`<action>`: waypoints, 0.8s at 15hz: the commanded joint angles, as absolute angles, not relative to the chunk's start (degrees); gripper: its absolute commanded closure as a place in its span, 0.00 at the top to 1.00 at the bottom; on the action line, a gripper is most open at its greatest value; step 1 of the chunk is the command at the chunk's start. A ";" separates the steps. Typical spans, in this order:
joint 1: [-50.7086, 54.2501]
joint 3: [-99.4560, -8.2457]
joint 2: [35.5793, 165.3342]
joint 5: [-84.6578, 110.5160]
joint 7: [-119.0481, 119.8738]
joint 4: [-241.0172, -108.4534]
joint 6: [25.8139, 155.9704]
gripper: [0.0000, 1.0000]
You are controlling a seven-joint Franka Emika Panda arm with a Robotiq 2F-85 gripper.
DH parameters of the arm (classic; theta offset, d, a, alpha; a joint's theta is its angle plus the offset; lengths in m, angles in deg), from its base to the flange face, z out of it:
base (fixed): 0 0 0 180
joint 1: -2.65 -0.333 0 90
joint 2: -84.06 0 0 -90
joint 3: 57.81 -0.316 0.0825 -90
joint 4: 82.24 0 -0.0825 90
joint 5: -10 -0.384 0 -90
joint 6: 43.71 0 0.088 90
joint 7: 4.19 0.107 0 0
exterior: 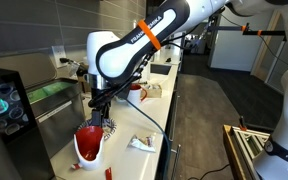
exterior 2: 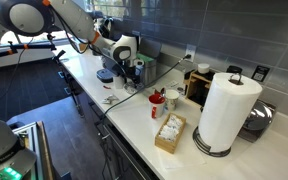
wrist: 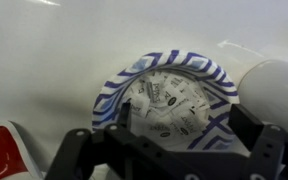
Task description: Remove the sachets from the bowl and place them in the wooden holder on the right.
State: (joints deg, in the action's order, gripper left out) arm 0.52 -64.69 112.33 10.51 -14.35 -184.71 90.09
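Note:
Next, I center both fingers above the sachets (wrist: 171,100) before I move down, because one finger of my gripper is over the bowl's rim (wrist: 223,92) by the white cylinder.
A blue-and-white patterned bowl (wrist: 134,75) holds a heap of white sachets (wrist: 169,100). In the wrist view my gripper (wrist: 184,116) is open just above the heap, one finger on each side, holding nothing. In both exterior views the gripper (exterior: 100,118) (exterior 2: 130,68) points down at the counter and partly hides the bowl. The wooden holder (exterior 2: 170,133), a small pale open box with sachets in it, stands further along the counter. It also shows small in an exterior view (exterior: 152,90).
A red mug (exterior 2: 156,100) stands near the holder, and a tall white paper roll (exterior 2: 227,112) beside it. A red-and-white object (exterior: 89,145) sits just by the gripper. A crumpled wrapper lies on the counter. A white cylinder (wrist: 274,85) lies next to the bowl.

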 commanded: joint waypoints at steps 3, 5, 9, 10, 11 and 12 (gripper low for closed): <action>-0.30 -65.61 112.62 10.19 -16.70 -184.89 89.80 1.00; -0.48 -66.00 112.47 10.18 -17.54 -185.14 88.68 1.00; -0.78 -65.39 113.36 10.09 -16.41 -184.61 90.50 1.00; -0.38 -65.45 113.63 9.47 -16.53 -184.25 90.56 1.00; -0.06 -65.18 114.14 9.11 -16.06 -183.55 90.69 1.00; 0.19 -64.92 114.82 8.85 -15.64 -182.69 90.48 1.00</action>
State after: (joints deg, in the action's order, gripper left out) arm -0.45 -65.49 112.87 10.44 -16.40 -184.62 89.86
